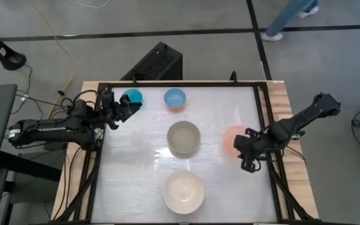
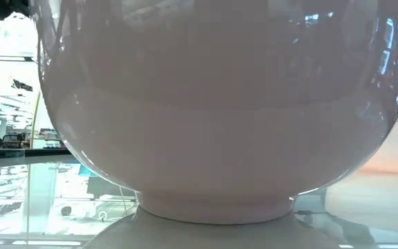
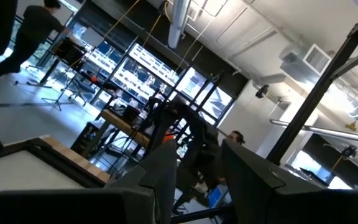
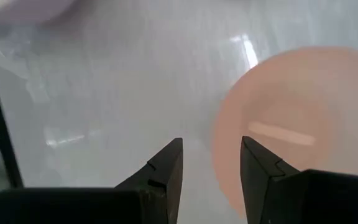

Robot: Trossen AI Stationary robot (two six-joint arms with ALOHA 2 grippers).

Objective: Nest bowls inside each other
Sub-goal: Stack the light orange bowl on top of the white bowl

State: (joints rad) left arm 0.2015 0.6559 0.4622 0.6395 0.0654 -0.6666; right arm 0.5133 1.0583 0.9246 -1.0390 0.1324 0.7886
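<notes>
The cream-white bowl has a wide, empty opening (image 1: 184,190). The pink bowl (image 1: 231,139) will come to rest inside and cover nearly all of it when I lower it.
Five bowls stand on their bases on the white table. The cyan bowl (image 1: 132,96) and the lighter blue bowl (image 1: 175,98) are at the far side. The beige-grey bowl (image 1: 184,138) is in the middle, the salmon-pink bowl (image 1: 232,139) (image 4: 291,124) to its right, and the cream-white bowl (image 1: 184,192) (image 2: 220,104) at the near edge. My right gripper (image 1: 249,161) (image 4: 210,162) points down, open, over the near-right edge of the pink bowl. My left gripper (image 1: 129,110) (image 3: 204,168) stands open and raised beside the cyan bowl, holding nothing.
A black frame (image 1: 266,119) runs round the table top. A black box (image 1: 158,62) stands on the floor behind the far edge. A person's legs (image 1: 289,19) pass at the far right. Bare table lies between the bowls at the near left.
</notes>
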